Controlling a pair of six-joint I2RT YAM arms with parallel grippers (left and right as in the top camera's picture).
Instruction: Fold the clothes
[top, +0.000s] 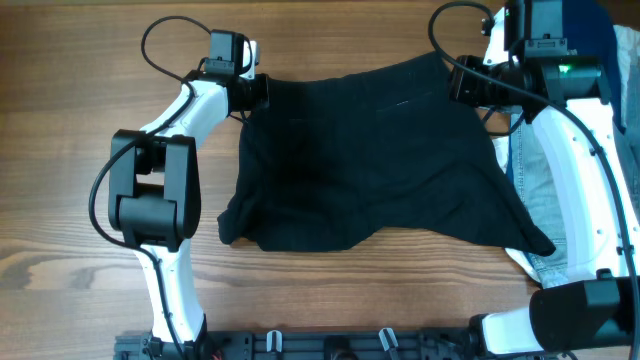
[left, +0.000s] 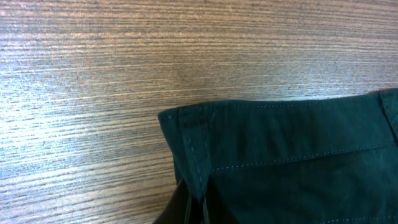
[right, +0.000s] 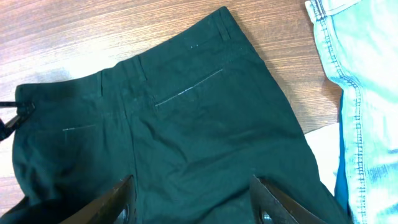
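Note:
One leg of the black shorts (top: 532, 240) extends onto the pale blue denim garment, so the robot's left gripper should pull the waistband corner (top: 279, 91) away before the right gripper straightens the leg.
The black shorts (top: 370, 160) lie spread flat on the wooden table, waistband at the far edge and both legs toward the near edge. My left gripper (top: 252, 92) is shut on the far-left waistband corner; the left wrist view shows its fingers (left: 198, 208) pinching the stitched band of the shorts (left: 298, 162). My right gripper (top: 452, 84) hovers at the far-right waistband corner. In the right wrist view its fingers (right: 194, 199) are wide open over the shorts (right: 186, 124), holding nothing.
A pale blue denim garment (top: 530, 170) lies right of the shorts, partly under the right arm, also in the right wrist view (right: 360, 74). A dark blue cloth (top: 600, 30) sits at the far right. Bare wood table (top: 60, 150) extends left.

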